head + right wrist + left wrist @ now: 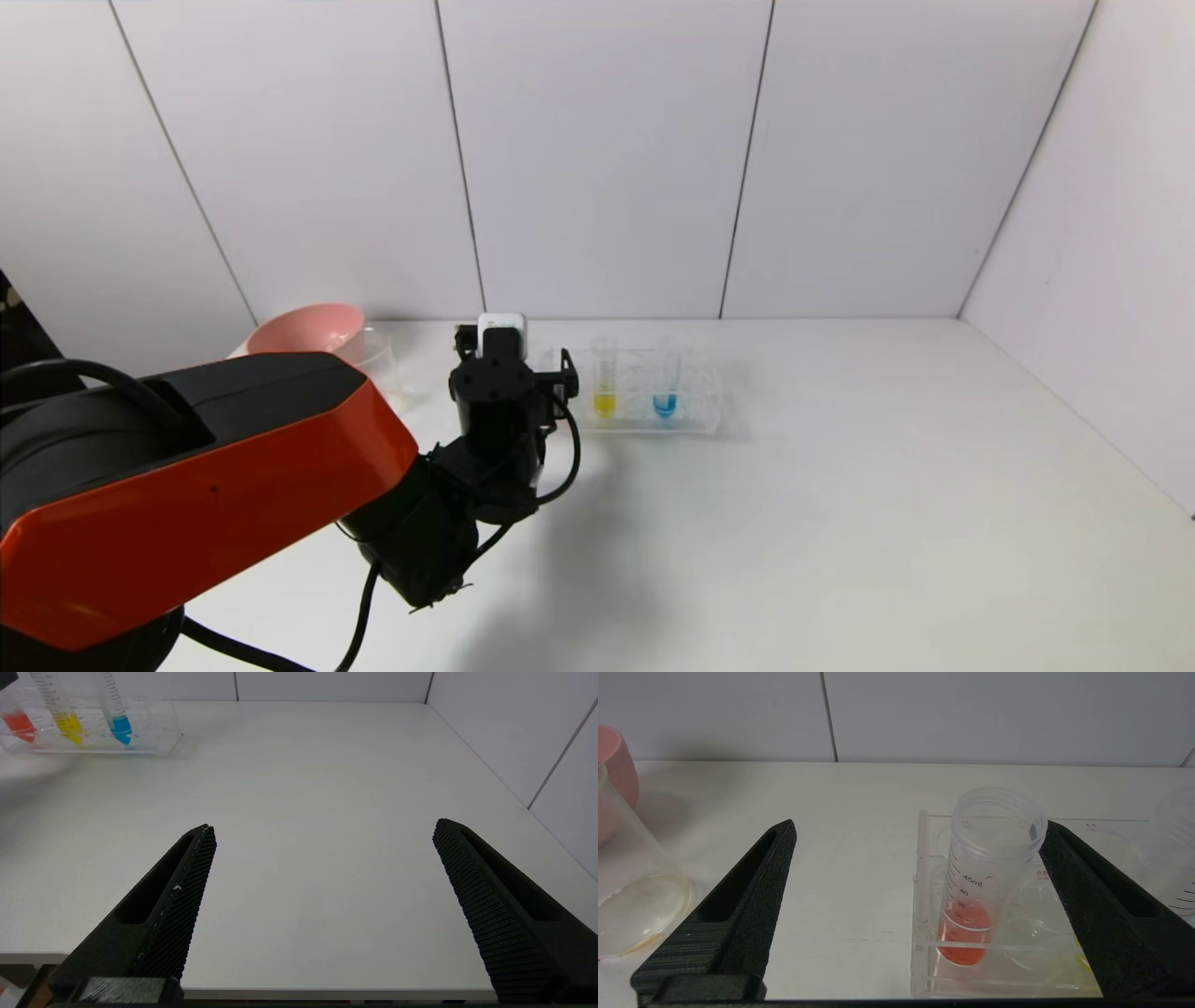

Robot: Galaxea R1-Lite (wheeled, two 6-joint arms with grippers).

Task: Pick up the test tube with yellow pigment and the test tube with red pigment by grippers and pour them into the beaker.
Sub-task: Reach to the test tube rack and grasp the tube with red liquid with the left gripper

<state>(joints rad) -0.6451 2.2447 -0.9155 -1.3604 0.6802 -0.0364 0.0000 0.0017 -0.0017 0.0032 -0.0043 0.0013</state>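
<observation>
The red liquid (964,935) is low in the red pigment test tube (984,878), so it will only just cover the bottom of the beaker when I pour it.
The red pigment test tube (987,877) stands upright at the end of the clear tube rack (924,952), with red liquid at its tip. My left gripper (920,828) is open around it. The tube is close to one finger (1092,891), and the other finger (752,891) is far off it. In the head view the left gripper (502,359) hides the red tube. The yellow pigment test tube (605,381) stands in the rack (695,415). The clear beaker (630,896) stands beside the pink bowl, left of the rack. My right gripper (324,827) is open and empty over the table's near edge.
A blue-liquid tube (665,387) stands in the rack next to the yellow one. The pink bowl (308,329) sits at the back left, by the beaker (381,359). A white wall runs behind the table, and another stands at the right. The right wrist view shows the rack (154,742) far off.
</observation>
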